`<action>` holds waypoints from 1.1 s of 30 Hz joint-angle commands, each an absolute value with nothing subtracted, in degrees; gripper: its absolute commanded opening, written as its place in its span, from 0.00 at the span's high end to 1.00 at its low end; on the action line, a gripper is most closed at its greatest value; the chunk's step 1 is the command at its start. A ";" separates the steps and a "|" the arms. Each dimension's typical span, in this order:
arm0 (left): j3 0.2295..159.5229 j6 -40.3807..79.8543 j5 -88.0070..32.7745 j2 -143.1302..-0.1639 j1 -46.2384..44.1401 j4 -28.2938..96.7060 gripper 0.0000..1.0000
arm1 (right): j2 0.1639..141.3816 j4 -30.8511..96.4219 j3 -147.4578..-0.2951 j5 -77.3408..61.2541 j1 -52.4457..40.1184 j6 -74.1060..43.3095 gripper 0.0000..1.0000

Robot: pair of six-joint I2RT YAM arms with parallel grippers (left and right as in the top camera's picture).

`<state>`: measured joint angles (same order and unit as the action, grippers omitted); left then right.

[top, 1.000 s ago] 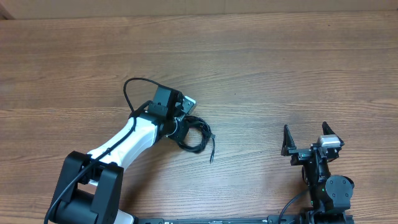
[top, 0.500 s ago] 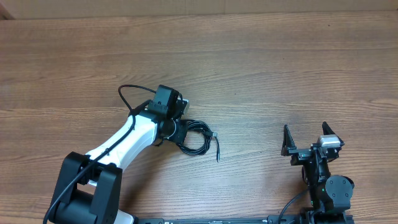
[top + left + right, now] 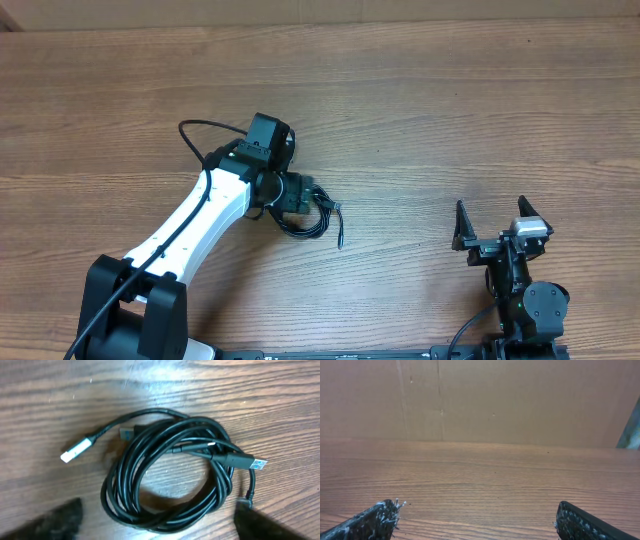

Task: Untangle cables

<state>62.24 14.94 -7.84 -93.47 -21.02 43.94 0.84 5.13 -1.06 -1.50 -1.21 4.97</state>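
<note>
The coil's bunched cords (image 3: 123, 480) near the silvery plug have wood clear on both sides (image 3: 165, 478), so my left gripper should go down next and close around them.
The cables (image 3: 170, 477) lie on the wooden table as a small coil of several thin black cords. A silvery plug (image 3: 75, 451) sticks out to the left and a USB plug (image 3: 251, 463) to the right. My left gripper (image 3: 157, 529) is open just above the coil, its dark fingertips (image 3: 52, 521) wide apart on either side of the coil's near edge, holding nothing. From overhead, the left gripper (image 3: 296, 197) hovers over the coil (image 3: 318, 220), partly hiding it. My right gripper (image 3: 495, 228) stands open and empty at the front right, far from the cables.
Bare wooden table (image 3: 450, 100) surrounds the coil. A thicker black wire (image 3: 195, 140) loops off the left arm. A brown cardboard wall (image 3: 520, 400) stands behind the table's far edge in the right wrist view.
The left gripper, shut on the coil half a second ago, has opened. The coil and its loose end have shifted slightly left. The right arm has not moved.
</note>
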 commanded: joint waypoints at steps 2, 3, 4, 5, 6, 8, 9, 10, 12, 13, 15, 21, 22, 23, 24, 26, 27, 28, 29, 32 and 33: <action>59.88 19.77 -7.05 -92.68 -21.04 45.63 0.00 | 0.19 4.75 -0.47 -1.56 -1.32 5.17 0.00; 59.09 23.57 -7.05 -92.73 -21.04 46.19 0.01 | 0.19 4.75 -0.47 -1.56 -1.32 5.19 0.00; 58.28 27.29 -7.07 -92.73 -21.04 46.50 0.00 | 0.19 4.75 -0.47 -1.56 -1.32 5.17 0.00; 57.17 31.57 -7.07 -92.73 -21.04 46.52 0.01 | 0.19 4.75 -0.47 -1.56 -1.32 5.17 0.00; 56.21 35.38 -7.05 -92.73 -21.04 46.41 0.00 | 0.19 4.75 -0.47 -1.56 -1.32 5.17 0.00; 54.06 43.79 -7.07 -92.73 -21.04 45.54 0.00 | 0.19 4.75 -0.47 -1.56 -1.32 5.19 0.00; 53.25 46.96 -7.11 -92.73 -21.04 44.73 0.01 | 0.19 4.75 -0.47 -1.56 -1.32 5.17 0.00; 52.51 50.11 -7.27 -92.73 -21.04 43.92 0.04 | 0.19 4.78 -0.47 -1.56 -1.32 5.17 0.00; 51.64 52.75 -6.96 -92.73 -21.04 42.92 0.00 | 0.19 4.75 -0.47 -1.56 -1.32 5.17 0.00; 51.40 52.73 -6.46 -92.73 -21.04 42.26 0.00 | 0.19 4.75 -0.47 -1.56 -1.32 5.17 0.00; 51.20 52.71 -6.46 -92.73 -21.04 40.97 0.07 | 0.19 4.75 -0.47 -1.56 -1.32 5.17 0.00; 50.81 52.80 -5.15 -93.60 -21.78 37.12 0.32 | 0.19 4.75 -0.47 -1.56 -1.32 5.17 0.00; 50.81 52.90 -5.21 -94.11 -21.93 36.97 0.35 | 0.19 4.75 -0.47 -1.56 -1.32 5.17 0.00; 50.81 53.23 -5.85 -94.54 -22.17 36.99 0.36 | 0.19 4.75 -0.47 -1.56 -1.32 5.17 0.00; 50.81 53.71 -6.24 -95.11 -22.50 37.01 0.36 | 0.19 4.78 -0.47 -1.56 -1.32 5.17 0.00; 50.81 53.84 -7.11 -96.18 -23.14 36.91 0.37 | 0.19 4.75 -0.47 -1.56 -1.32 5.17 0.00; 50.81 53.82 -7.03 -96.68 -23.42 36.95 0.43 | 0.19 4.75 -0.47 -1.56 -1.32 5.17 0.00; 50.81 53.82 -6.96 -97.19 -23.73 36.97 0.53 | 0.19 4.75 -0.47 -1.56 -1.32 5.17 0.00; 50.81 53.82 -7.05 -97.80 -24.08 36.97 0.63 | 0.19 4.75 -0.47 -1.56 -1.32 5.17 0.00; 50.81 51.72 -7.05 -99.02 -24.56 37.10 0.96 | 0.19 4.75 -0.47 -1.56 -1.32 5.19 0.00; 50.83 49.52 -6.79 -99.00 -24.47 37.04 0.96 | 0.19 4.78 -0.47 -1.56 -1.32 5.17 0.00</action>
